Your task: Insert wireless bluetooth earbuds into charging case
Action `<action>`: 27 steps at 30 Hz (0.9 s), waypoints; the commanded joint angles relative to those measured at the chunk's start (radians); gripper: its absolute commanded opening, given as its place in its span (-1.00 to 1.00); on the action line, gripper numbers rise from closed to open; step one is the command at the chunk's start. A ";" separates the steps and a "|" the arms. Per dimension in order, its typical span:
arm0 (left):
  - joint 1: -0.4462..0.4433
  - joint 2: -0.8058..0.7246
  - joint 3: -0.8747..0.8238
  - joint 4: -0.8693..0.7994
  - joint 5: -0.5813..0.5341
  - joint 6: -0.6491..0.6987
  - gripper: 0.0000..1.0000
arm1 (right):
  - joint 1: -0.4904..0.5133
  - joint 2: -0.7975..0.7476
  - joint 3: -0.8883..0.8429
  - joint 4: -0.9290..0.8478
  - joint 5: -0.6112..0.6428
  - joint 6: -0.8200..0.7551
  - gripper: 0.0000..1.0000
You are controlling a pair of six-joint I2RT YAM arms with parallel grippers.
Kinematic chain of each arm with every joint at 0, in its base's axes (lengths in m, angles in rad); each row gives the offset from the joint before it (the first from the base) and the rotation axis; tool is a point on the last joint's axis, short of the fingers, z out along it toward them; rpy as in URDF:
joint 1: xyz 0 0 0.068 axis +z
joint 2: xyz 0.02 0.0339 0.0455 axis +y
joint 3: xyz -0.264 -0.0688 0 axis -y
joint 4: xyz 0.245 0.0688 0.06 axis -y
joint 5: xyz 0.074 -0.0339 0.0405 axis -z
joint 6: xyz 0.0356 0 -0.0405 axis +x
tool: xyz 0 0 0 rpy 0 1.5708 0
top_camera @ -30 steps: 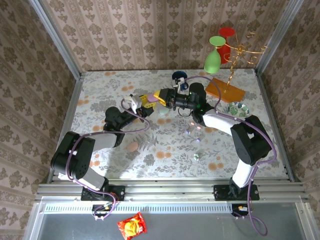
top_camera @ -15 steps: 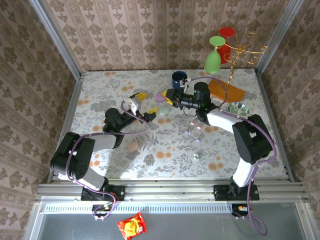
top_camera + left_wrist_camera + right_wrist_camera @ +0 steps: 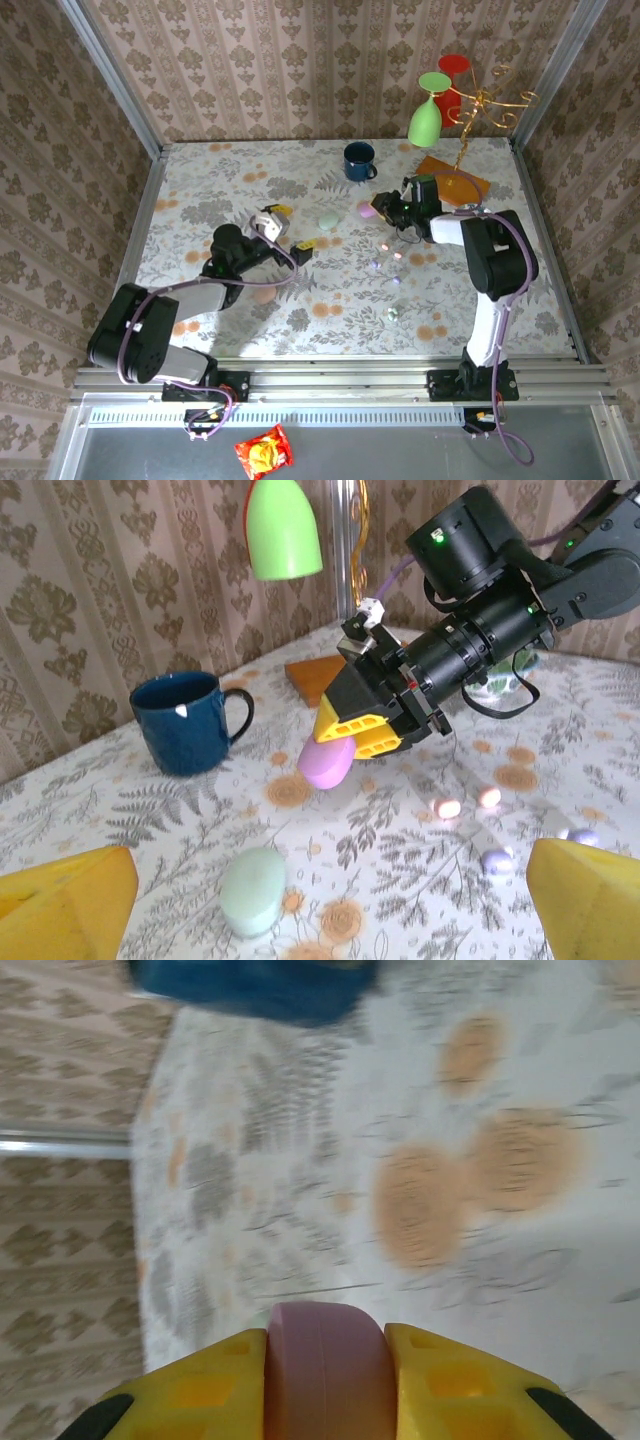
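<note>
Next, my left gripper goes back to the peach case, picks it up and passes it over, because the case lies behind my left gripper and far from my right gripper.
My right gripper (image 3: 378, 210) is shut on a pink-purple egg-shaped charging case (image 3: 366, 210), held just above the table; the case (image 3: 325, 1370) sits squeezed between the yellow fingers (image 3: 195, 1390). The left wrist view shows that case (image 3: 327, 762) in the right gripper (image 3: 372, 725). Several tiny pastel earbuds (image 3: 386, 246) lie loose on the table to the near side of it, pink ones (image 3: 447, 807) and purple ones (image 3: 497, 860). My left gripper (image 3: 293, 228) stands open and holds nothing (image 3: 330, 870). A pale green case (image 3: 328, 220) lies closed just ahead of it (image 3: 252, 890).
A blue mug (image 3: 358, 160) stands at the back (image 3: 185, 720). An orange block (image 3: 452, 178) and a gold stand (image 3: 468, 110) hung with a green glass (image 3: 425, 120) and a red glass (image 3: 453, 65) occupy the back right corner. Another earbud (image 3: 392, 313) lies nearer the front.
My left gripper has opened and drawn back toward the near left. The right arm has carried the pink-purple case to the right, away from the left gripper.
</note>
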 commanded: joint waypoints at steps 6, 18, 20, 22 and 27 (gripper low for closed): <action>-0.057 -0.041 0.033 -0.261 0.000 0.137 1.00 | 0.004 0.072 0.061 -0.042 0.095 -0.071 -0.15; -0.127 -0.235 0.100 -0.771 -0.285 0.194 1.00 | 0.023 -0.135 -0.006 -0.166 0.173 -0.205 0.42; -0.146 -0.257 0.148 -0.888 -0.338 0.208 1.00 | 0.033 -0.164 -0.023 -0.170 0.173 -0.216 0.44; -0.170 -0.268 0.193 -0.985 -0.393 0.224 1.00 | 0.047 -0.191 -0.034 -0.184 0.178 -0.237 0.45; -0.214 -0.239 0.304 -1.251 -0.556 0.292 1.00 | 0.079 -0.243 -0.033 -0.240 0.199 -0.306 0.49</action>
